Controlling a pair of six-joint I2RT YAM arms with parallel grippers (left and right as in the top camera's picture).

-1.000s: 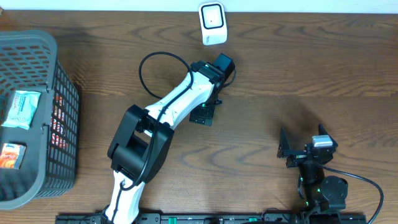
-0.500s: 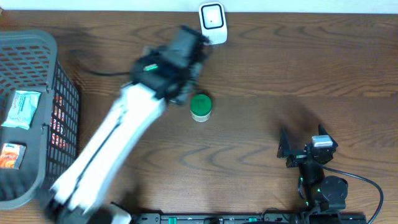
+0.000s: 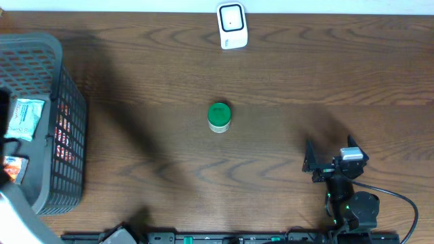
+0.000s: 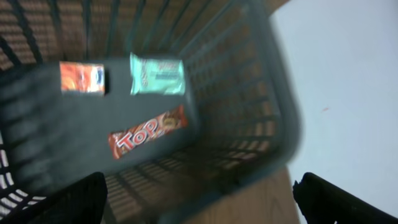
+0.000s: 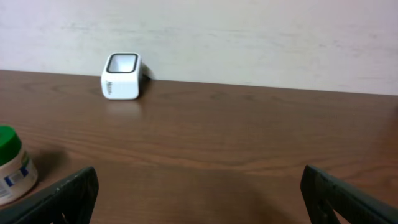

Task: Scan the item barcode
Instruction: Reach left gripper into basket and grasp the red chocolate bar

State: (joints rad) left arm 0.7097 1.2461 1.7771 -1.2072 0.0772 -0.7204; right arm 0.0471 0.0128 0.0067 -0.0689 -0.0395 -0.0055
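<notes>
The red Top bar is clear of the mint-green packet. My left gripper should go down into the basket next until its fingers are on either side of the bar (image 4: 148,131).
A small jar with a green lid (image 3: 218,116) stands alone mid-table, with no gripper near it; it also shows at the left edge of the right wrist view (image 5: 12,165). The white barcode scanner (image 3: 232,26) sits at the far edge, seen as well in the right wrist view (image 5: 121,76). My left gripper (image 4: 199,205) hangs open over the dark basket (image 4: 249,124), nothing between its fingers. Below it lie a red Top bar (image 4: 148,132), a mint-green packet (image 4: 157,74) and an orange packet (image 4: 82,78). My right gripper (image 3: 329,157) rests open near the front right.
The basket (image 3: 41,41) fills the table's left side, with packets showing through its top. A pale wall runs behind the scanner. The left arm is almost wholly out of the overhead view, only a white part (image 3: 13,220) at the bottom left.
The left gripper let go of the green-lidded jar mid-table and the arm swung left to hang over the basket. The right arm has not moved.
</notes>
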